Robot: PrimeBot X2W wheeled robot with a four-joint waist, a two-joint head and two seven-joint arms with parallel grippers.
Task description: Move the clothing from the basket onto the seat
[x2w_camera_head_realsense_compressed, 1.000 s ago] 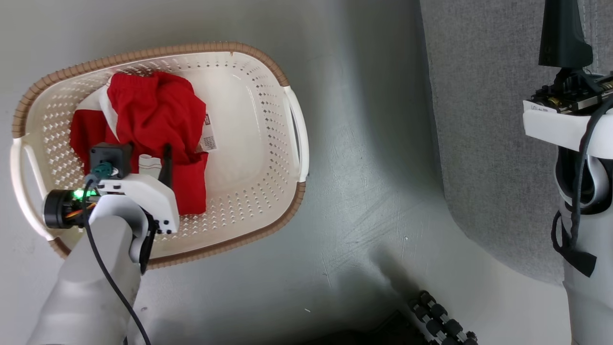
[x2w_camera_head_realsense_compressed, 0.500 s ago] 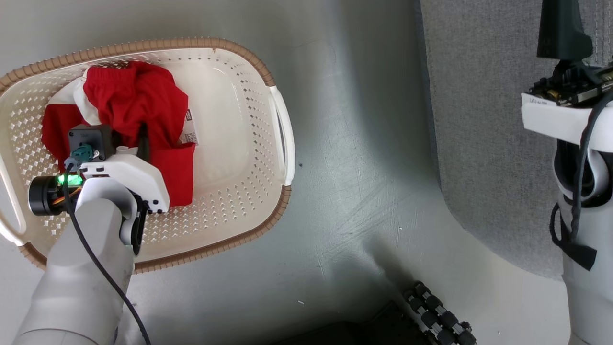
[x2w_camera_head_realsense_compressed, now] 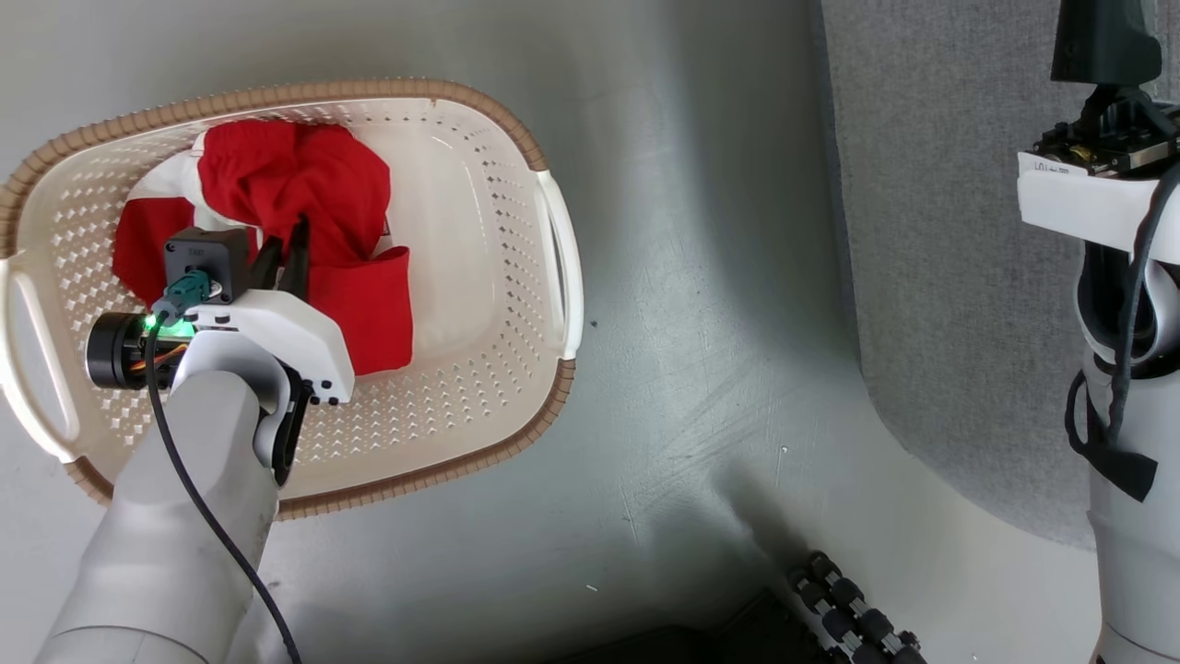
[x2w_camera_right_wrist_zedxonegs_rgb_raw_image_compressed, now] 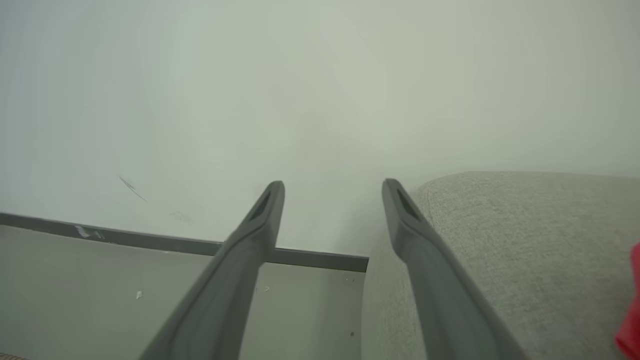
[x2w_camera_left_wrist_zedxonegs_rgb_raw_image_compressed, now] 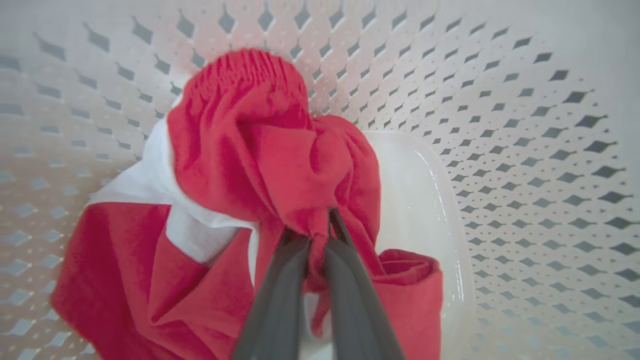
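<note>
My gripper will carry the bunched clothing (x2w_camera_head_realsense_compressed: 296,194) to the grey seat, and it will land on top of another garment, because a sliver of red fabric (x2w_camera_right_wrist_zedxonegs_rgb_raw_image_compressed: 631,324) shows over the seat.
The cream basket (x2w_camera_head_realsense_compressed: 479,406) with its brown rim sits on the floor at the left. Red clothing (x2w_camera_head_realsense_compressed: 304,184) with a white panel lies bunched in its far left part. My left gripper (x2w_camera_head_realsense_compressed: 284,256) is down inside the basket and shut on a fold of that red fabric. In the left wrist view the fingertips (x2w_camera_left_wrist_zedxonegs_rgb_raw_image_compressed: 318,235) pinch the cloth (x2w_camera_left_wrist_zedxonegs_rgb_raw_image_compressed: 250,150), which rises in a peak, in front of the perforated wall (x2w_camera_left_wrist_zedxonegs_rgb_raw_image_compressed: 500,150). My right gripper (x2w_camera_right_wrist_zedxonegs_rgb_raw_image_compressed: 332,192) stands open and holds nothing, beside the grey seat (x2w_camera_right_wrist_zedxonegs_rgb_raw_image_compressed: 500,240). A sliver of red fabric (x2w_camera_right_wrist_zedxonegs_rgb_raw_image_compressed: 631,310) shows at that view's right edge.
The grey seat (x2w_camera_head_realsense_compressed: 922,231) runs along the right side, with my right arm (x2w_camera_head_realsense_compressed: 1115,277) over it. Bare grey floor (x2w_camera_head_realsense_compressed: 701,323) lies between basket and seat. A black ridged part (x2w_camera_head_realsense_compressed: 848,618) sits at the bottom. A wall and dark baseboard (x2w_camera_right_wrist_zedxonegs_rgb_raw_image_compressed: 150,242) stand ahead of the right gripper.
The left fingers have come together on the red fabric, which is now bunched up and covers the white label seen before. The head camera has shifted slightly. The right arm has moved a little forward.
</note>
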